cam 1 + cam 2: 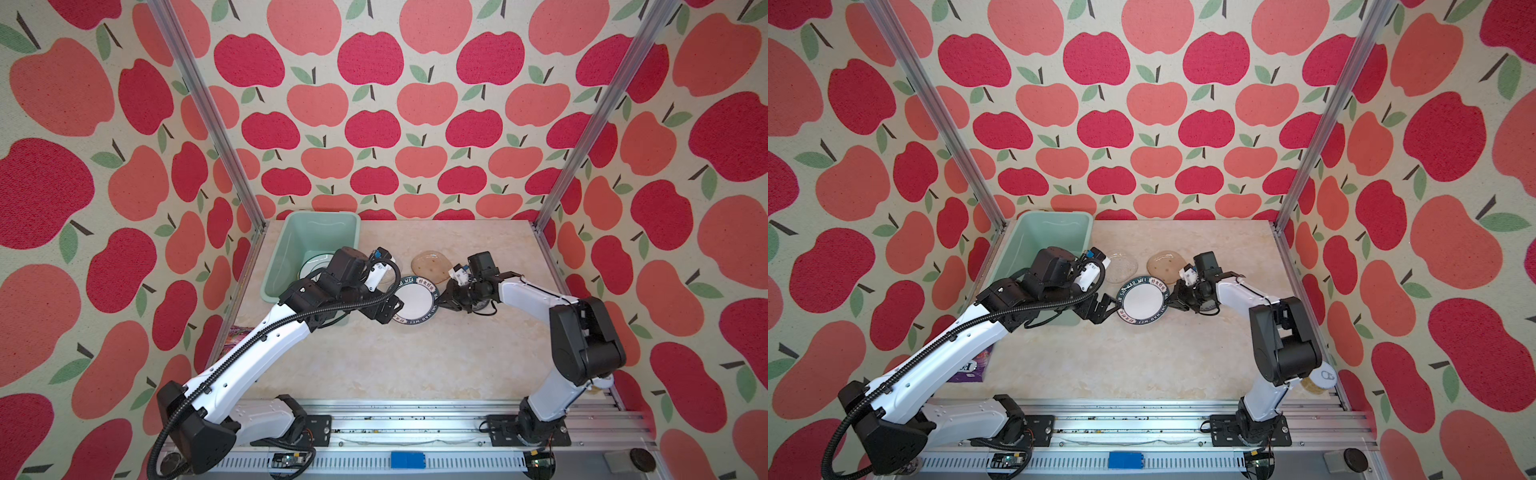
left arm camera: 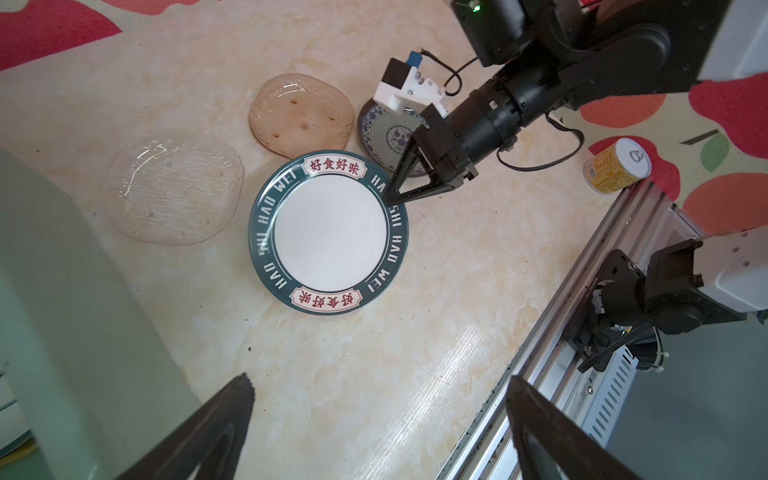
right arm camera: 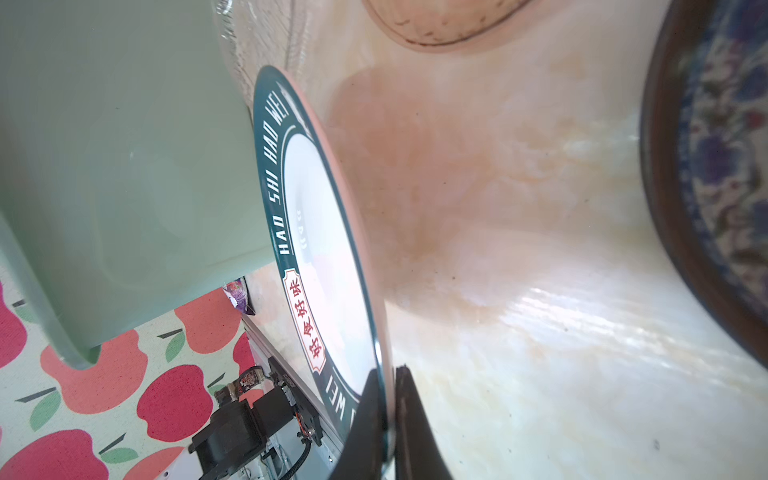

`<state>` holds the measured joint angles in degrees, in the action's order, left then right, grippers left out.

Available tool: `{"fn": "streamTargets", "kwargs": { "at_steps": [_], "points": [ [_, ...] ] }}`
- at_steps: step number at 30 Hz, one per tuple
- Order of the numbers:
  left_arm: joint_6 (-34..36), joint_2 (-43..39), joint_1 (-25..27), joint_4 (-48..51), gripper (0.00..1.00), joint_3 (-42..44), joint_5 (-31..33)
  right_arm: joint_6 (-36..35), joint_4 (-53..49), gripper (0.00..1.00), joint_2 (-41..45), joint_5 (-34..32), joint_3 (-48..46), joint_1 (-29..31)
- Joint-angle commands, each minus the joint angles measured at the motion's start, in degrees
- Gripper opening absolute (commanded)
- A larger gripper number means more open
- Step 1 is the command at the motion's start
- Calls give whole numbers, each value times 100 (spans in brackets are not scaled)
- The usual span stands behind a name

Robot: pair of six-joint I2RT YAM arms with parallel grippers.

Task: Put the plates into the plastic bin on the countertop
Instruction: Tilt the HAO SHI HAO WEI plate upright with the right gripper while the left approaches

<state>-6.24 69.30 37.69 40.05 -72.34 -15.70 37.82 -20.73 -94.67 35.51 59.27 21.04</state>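
My right gripper is holding the white plate's rim far from the bin (image 1: 436, 301). I should raise the plate and pass its opposite rim (image 1: 1122, 305) to my left gripper.
A white plate with a dark teal lettered rim (image 1: 415, 301) (image 1: 1142, 301) (image 2: 328, 232) (image 3: 324, 249) is held tilted above mid-countertop. My right gripper (image 1: 441, 300) (image 1: 1169, 300) (image 2: 390, 200) (image 3: 388, 411) is shut on its right rim, one finger above and one below. My left gripper (image 1: 386, 312) (image 1: 1105, 309) (image 2: 378, 382) hangs open just left of the plate, holding nothing. Behind lie an amber glass plate (image 1: 432, 266) (image 2: 301, 114) and a clear glass plate (image 1: 1121, 266) (image 2: 172, 187). Under the right wrist is a grey-blue patterned plate (image 2: 388, 133) (image 3: 715, 166). The mint-green plastic bin (image 1: 316, 232) (image 1: 1046, 232) stands back left, holding a white dark-rimmed plate (image 1: 313, 264).
A yellow can (image 2: 619, 166) (image 1: 1318, 380) lies at the right edge by the right arm's base. At the left edge lies a purple packet (image 1: 971, 368). Aluminium rails (image 1: 415, 415) run along the front, and apple-patterned walls close the other sides.
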Motion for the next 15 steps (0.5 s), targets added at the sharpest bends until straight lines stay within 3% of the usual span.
{"fn": "streamTargets", "kwargs": {
  "at_steps": [1, 15],
  "points": [
    [-682, -153, -363, -283, 95, 15, -416, -239, -517, 0, 680, -26, 239, -73],
    [-2634, -189, -2081, -740, 88, -176, -2303, -31, -1086, 0, 1856, 285, 1601, -17]
  ]
}}
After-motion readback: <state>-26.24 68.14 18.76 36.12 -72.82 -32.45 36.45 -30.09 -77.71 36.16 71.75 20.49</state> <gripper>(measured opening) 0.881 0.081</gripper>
